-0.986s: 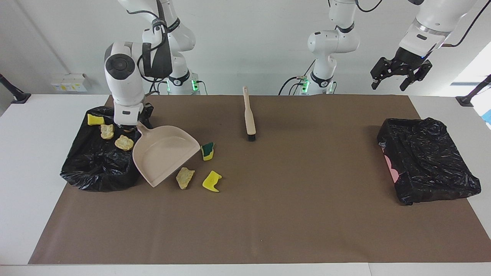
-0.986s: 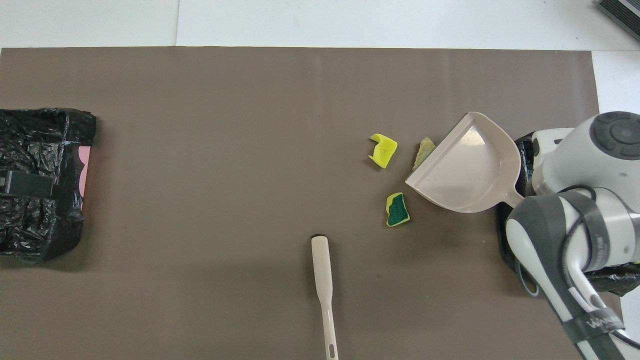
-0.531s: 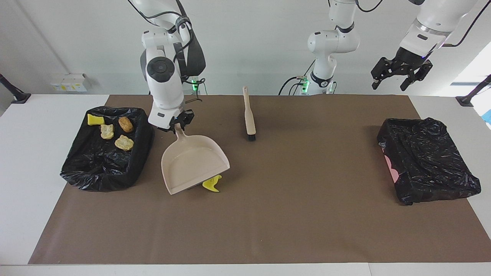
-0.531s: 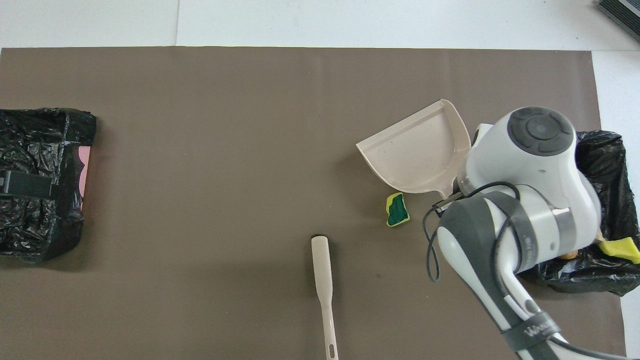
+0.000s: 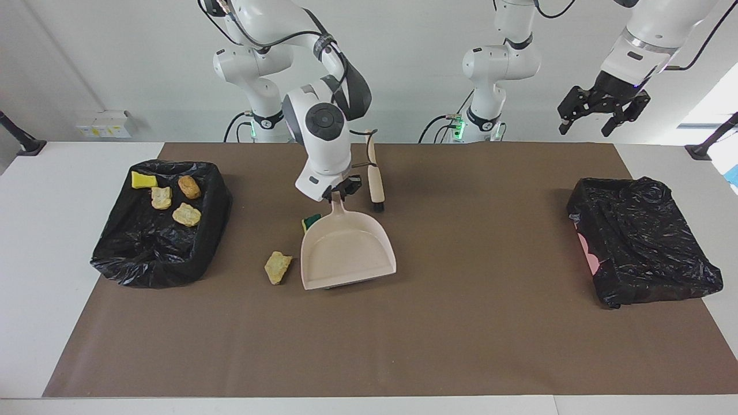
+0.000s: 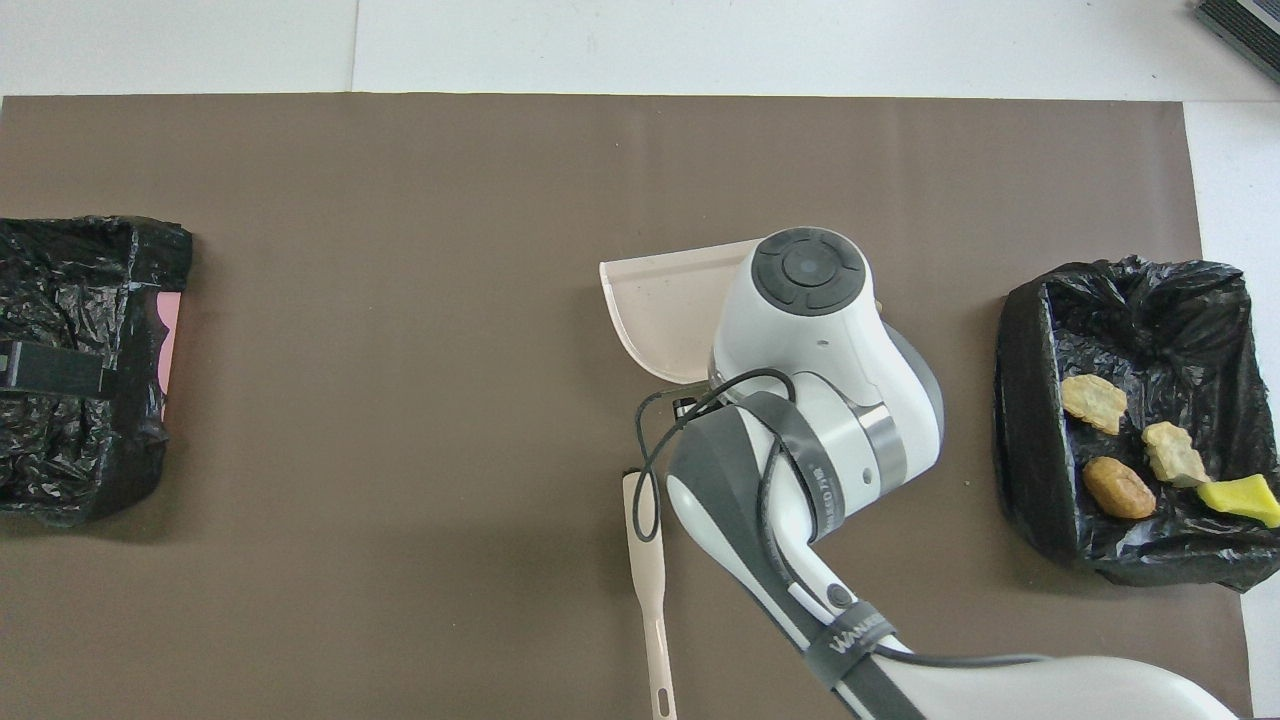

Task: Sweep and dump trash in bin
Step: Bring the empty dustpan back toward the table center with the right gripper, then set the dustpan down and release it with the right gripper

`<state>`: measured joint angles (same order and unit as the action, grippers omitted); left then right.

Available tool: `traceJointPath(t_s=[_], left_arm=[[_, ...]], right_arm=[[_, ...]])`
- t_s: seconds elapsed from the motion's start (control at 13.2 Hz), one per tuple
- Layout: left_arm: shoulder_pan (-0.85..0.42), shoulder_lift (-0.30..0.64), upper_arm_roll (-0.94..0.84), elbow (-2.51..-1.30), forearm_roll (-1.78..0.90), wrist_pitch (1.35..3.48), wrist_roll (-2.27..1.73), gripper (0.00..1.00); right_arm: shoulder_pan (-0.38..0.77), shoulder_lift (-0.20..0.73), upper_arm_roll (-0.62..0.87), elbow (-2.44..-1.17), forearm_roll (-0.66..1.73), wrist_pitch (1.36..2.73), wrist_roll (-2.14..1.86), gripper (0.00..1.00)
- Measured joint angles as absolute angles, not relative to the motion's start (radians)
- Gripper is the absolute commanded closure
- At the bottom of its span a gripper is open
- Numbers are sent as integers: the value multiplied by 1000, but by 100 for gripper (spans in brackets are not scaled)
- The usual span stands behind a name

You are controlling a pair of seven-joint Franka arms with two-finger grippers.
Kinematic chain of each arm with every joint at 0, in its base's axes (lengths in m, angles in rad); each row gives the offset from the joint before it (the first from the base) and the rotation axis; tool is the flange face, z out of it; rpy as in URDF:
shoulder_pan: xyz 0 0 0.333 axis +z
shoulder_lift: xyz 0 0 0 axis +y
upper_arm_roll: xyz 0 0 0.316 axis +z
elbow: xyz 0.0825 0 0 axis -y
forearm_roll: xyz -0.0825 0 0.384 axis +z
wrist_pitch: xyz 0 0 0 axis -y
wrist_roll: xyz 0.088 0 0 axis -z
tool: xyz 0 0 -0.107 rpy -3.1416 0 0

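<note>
The beige dustpan [image 5: 349, 249] is empty and the mat [image 5: 415, 282] beside it is open. My right gripper should next move the dustpan away from the trash until it lies flat.
My right gripper [image 5: 337, 195] is shut on the handle of the beige dustpan [image 5: 346, 251], held low over the middle of the mat with its mouth pointing away from the robots. In the overhead view my right arm covers most of the dustpan [image 6: 665, 310]. Loose trash lies beside it: a tan chunk [image 5: 278, 267] and a green-faced sponge piece [image 5: 311, 221] half hidden by the pan's edge. The black-lined bin [image 5: 155, 253] at the right arm's end holds several scraps, among them a yellow piece [image 5: 143, 180] and a brown chunk [image 6: 1118, 488]. My left gripper [image 5: 602, 118] hangs open, high over the left arm's end.
The beige-handled brush [image 5: 375, 173] lies on the brown mat close to the right gripper and nearer to the robots than the pan; its handle shows in the overhead view [image 6: 648, 580]. A second black-bagged bin [image 5: 640, 239] sits at the left arm's end.
My right arm has swung the dustpan away from the bin toward the middle of the table, passing over the loose scraps. The yellow sponge piece is now covered. The left arm waits unmoved.
</note>
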<state>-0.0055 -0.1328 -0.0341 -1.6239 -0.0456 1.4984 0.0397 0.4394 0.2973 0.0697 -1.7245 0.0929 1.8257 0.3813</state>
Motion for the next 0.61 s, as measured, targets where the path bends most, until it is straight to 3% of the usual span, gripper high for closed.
traceJointPath(t_s=[0.38, 0.46, 0.53, 0.61], left_arm=[[-5, -133, -34, -1624, -46, 1498, 40, 0], [-5, -133, -34, -1624, -46, 1498, 40, 0], [-5, -133, -34, -1624, -46, 1498, 40, 0], [-5, -133, -34, -1624, -46, 1498, 40, 0]], right_arm=[[535, 540, 70, -1465, 133, 1893, 633, 100], [539, 578, 69, -1426, 133, 1897, 643, 90], [538, 597, 67, -1409, 134, 1903, 643, 1], [534, 604, 65, -1399, 136, 1903, 643, 0]])
